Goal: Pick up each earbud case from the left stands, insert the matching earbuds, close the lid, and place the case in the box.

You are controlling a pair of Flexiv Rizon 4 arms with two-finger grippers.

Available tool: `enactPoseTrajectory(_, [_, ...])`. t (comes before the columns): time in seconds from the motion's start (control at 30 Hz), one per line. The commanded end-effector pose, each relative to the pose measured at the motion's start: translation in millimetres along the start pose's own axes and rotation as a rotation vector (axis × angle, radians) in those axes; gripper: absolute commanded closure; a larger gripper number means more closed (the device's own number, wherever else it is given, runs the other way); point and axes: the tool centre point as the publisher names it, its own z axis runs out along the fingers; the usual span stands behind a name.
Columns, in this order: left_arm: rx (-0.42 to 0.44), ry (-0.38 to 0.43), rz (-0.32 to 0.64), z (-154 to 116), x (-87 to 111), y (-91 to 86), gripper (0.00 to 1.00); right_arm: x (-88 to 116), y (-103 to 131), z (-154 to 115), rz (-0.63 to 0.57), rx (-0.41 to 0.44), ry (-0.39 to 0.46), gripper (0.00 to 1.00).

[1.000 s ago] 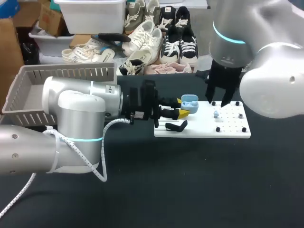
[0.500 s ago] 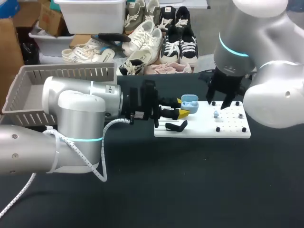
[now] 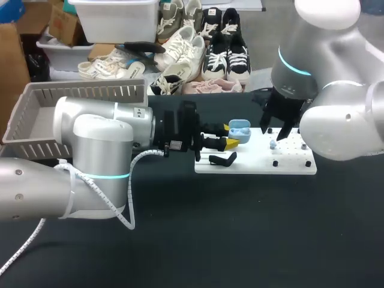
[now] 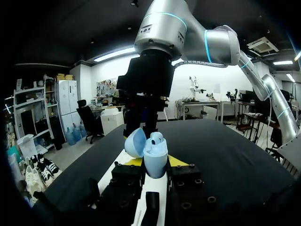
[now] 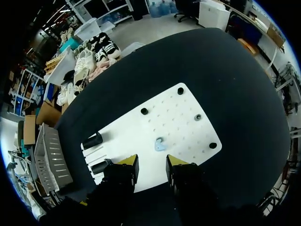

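Note:
The light blue earbud is across from the grey peg. So the earbud will come off a matching hidden peg when I lift it.
My left gripper is shut on a light blue earbud case and holds it just above the left end of the white pegboard. In the left wrist view the case stands upright between the yellow tips of that gripper. Its lid is open and one earbud sits inside. My right gripper hangs over the pegboard with its fingers pointing down. In the right wrist view it is open and empty, just above a loose light blue earbud on the pegboard.
A black stand lies at the board's left end, and several black pegs stand near its corners. A grey slatted box stands at the table's far left, behind my left arm. My right arm rises directly beyond the held case.
My right arm has shifted a little to the right and its wrist has turned above the pegboard. The left gripper and the case have not moved.

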Motion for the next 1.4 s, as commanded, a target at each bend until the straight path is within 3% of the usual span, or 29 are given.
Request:
enactPoseTrajectory(0.03, [-0.007,-0.001,0.001,0.5,0.3,-1.4,1.0,1.0,2.7,6.9,0.002,0.014,0.007,0.64])
enactPoseTrajectory(0.43, [-0.007,-0.001,0.001,0.5,0.3,-1.4,1.0,2.2,-5.1,21.6,0.04,0.036,0.015,0.6])
enactPoseTrajectory(1.4, [-0.007,-0.001,0.001,0.5,0.3,-1.4,1.0,-0.8,-8.0,40.4,0.052,0.007,0.027,0.68])
